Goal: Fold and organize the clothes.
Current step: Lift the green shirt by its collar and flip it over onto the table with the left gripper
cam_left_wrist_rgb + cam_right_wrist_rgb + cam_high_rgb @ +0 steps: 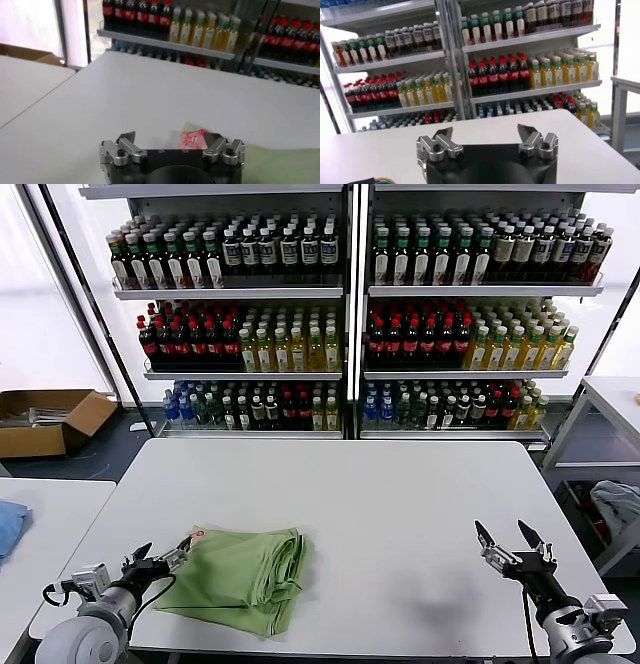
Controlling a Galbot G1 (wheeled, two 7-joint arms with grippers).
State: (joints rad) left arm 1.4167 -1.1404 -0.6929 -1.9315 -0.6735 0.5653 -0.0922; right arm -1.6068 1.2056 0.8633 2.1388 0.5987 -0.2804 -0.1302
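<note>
My gripper will turn the light green shirt point(236, 572) over, and I expect a large hidden print on its bottom side, since some red-and-white point(198, 534) peeks out at the corner.
A light green shirt point(242, 576) lies folded into a rough square on the white table point(400, 504), near the front left. A bit of red-and-white print point(196, 534) shows at its far left corner, and in the left wrist view point(192, 139). My left gripper point(160, 559) is open at the shirt's left edge, close to that corner, holding nothing. My right gripper point(507, 540) is open and empty above the table's front right, far from the shirt. In the right wrist view the right gripper point(485, 136) has only bare table in front of it.
Shelves of bottles point(340, 314) stand behind the table. A second white table point(40, 524) with a blue cloth point(10, 524) is at the left. A cardboard box point(45, 419) sits on the floor at far left. Another table point(615, 399) is at the right.
</note>
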